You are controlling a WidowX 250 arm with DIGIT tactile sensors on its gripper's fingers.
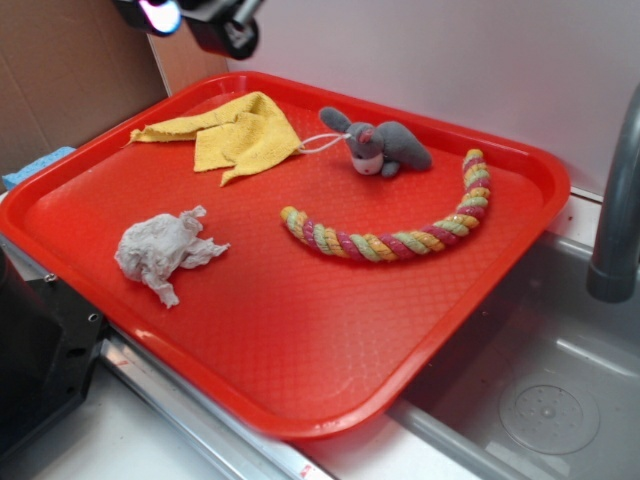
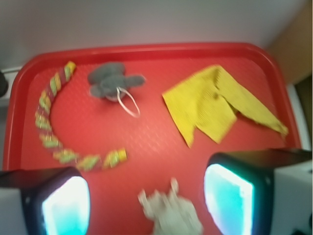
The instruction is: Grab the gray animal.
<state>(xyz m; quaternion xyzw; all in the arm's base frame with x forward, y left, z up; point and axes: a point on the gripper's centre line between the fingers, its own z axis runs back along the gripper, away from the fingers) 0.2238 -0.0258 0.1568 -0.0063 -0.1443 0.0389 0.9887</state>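
Note:
My gripper is about to grip the gray animal, and the white string loop will move with the animal because the loop ends clear of the yellow cloth.
The gray animal is a small plush with long ears and a pale snout. It lies at the back of the red tray, with a thin white string loop on its left. In the wrist view it lies at the upper left, well away from my gripper. The gripper is open and empty, high above the tray. Its two fingers frame the bottom of the wrist view. In the exterior view only its tip shows at the top left.
A multicoloured braided rope curves in front of and to the right of the animal. A yellow cloth lies at the tray's back left. A crumpled white tissue lies front left. A sink and a grey faucet are on the right.

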